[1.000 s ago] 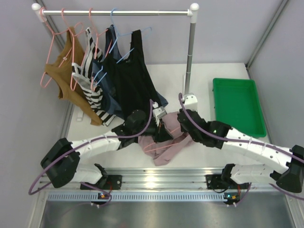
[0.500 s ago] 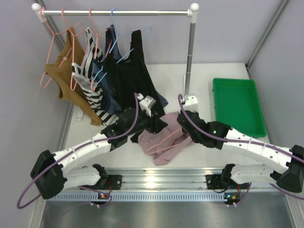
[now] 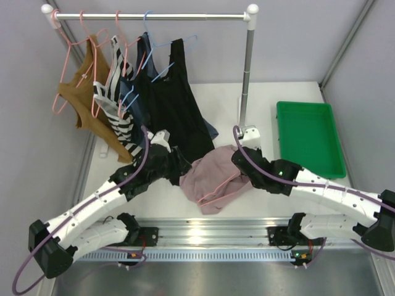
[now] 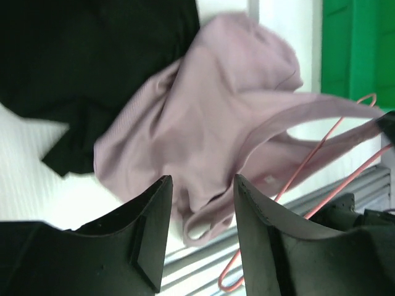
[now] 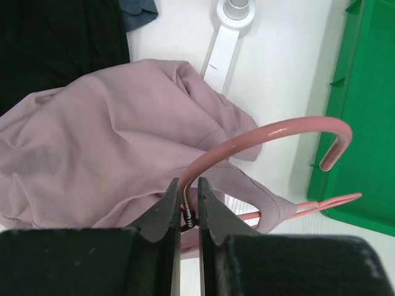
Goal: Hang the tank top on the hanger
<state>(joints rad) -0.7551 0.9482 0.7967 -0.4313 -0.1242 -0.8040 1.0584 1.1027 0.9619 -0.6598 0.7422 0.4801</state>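
Observation:
The tank top's loose strap [image 4: 208, 227] is limp and curled near the hanger's loose end [image 3: 200, 201]. The strap will bend over that end when I pull it across.
The mauve-pink tank top [image 3: 213, 169] lies crumpled on the white table, partly under the salmon-pink hanger [image 3: 217, 196]. My right gripper [image 3: 244, 163] is shut on the hanger's neck just below the hook [image 5: 271, 132]. In the right wrist view the jaws [image 5: 188, 185] pinch the twisted wire, and the tank top [image 5: 105, 142] is bunched to their left. My left gripper [image 3: 179, 165] stands open just left of the cloth. In the left wrist view its fingers [image 4: 202, 179] hold nothing, with the tank top [image 4: 203, 123] and a hanger [image 4: 308, 166] arm beyond them.
A clothes rack [image 3: 154, 16] spans the back left, holding a mustard-brown top [image 3: 83, 98], a striped one [image 3: 117, 114] and a black one [image 3: 176, 105] on pink and light-blue hangers. Its post [image 3: 247, 74] stands mid-table. A green tray [image 3: 308, 135] sits at the right.
My left gripper opened, let go of the tank top and drew back to the left. The cloth still lies much as before, with the hanger's near arm bare on top of it. The right gripper kept its grip.

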